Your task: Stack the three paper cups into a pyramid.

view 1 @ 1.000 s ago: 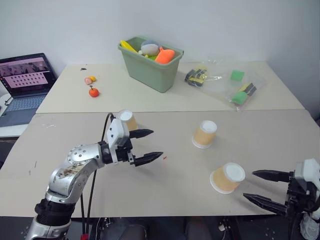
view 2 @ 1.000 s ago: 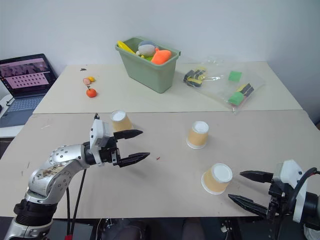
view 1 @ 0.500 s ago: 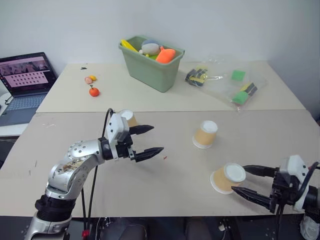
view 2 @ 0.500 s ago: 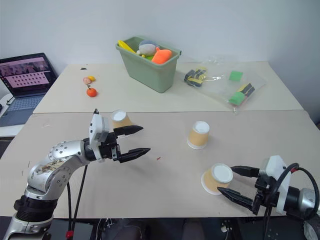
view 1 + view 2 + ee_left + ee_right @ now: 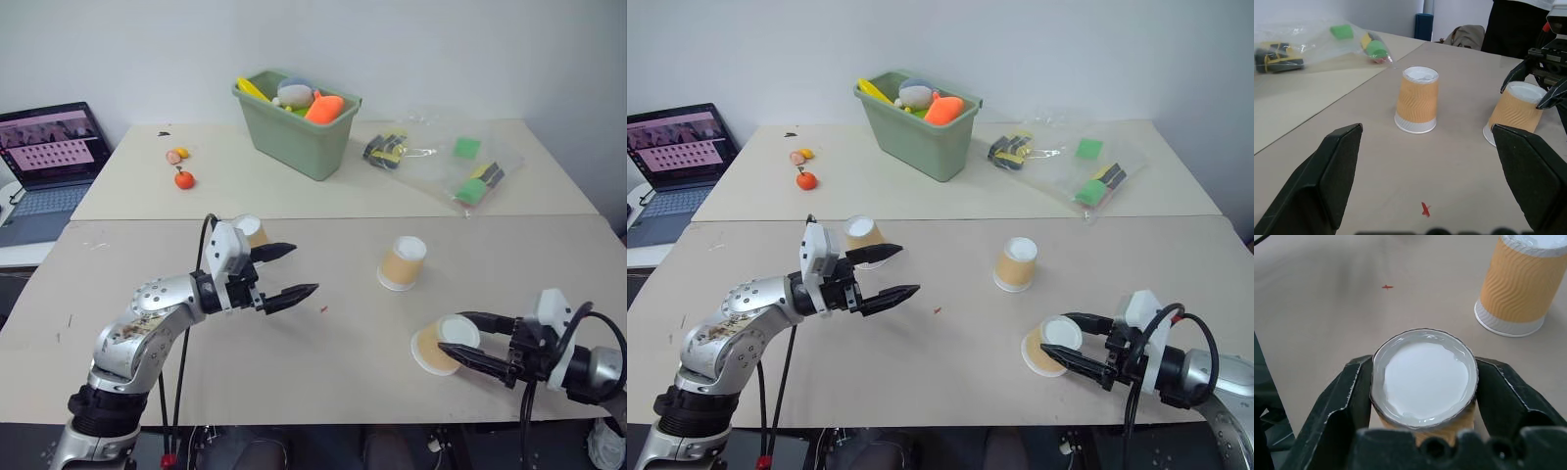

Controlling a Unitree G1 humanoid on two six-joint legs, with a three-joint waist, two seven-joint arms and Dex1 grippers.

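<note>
My right gripper is holding the gripped cup base-up with the way to the red mark open, so it should keep going there and let go of the cup on the red mark.
Three tan paper cups stand base-up on the near table. One cup sits just behind my left gripper, which hovers open and level with nothing between its fingers. A second cup stands upright right of centre. The third cup stands flat on its rim near the front edge, and my right gripper is shut on it, one black finger on each side of its white base. The left wrist view shows the middle cup and the third cup held by the right gripper.
A green bin of toys stands on the far table, with small toy fruits to its left and plastic bags to its right. A laptop sits at the far left. A small red mark lies mid-table.
My right gripper has moved in from the front right edge to the third cup and closed on it. The left gripper has stayed about where it was, open.
</note>
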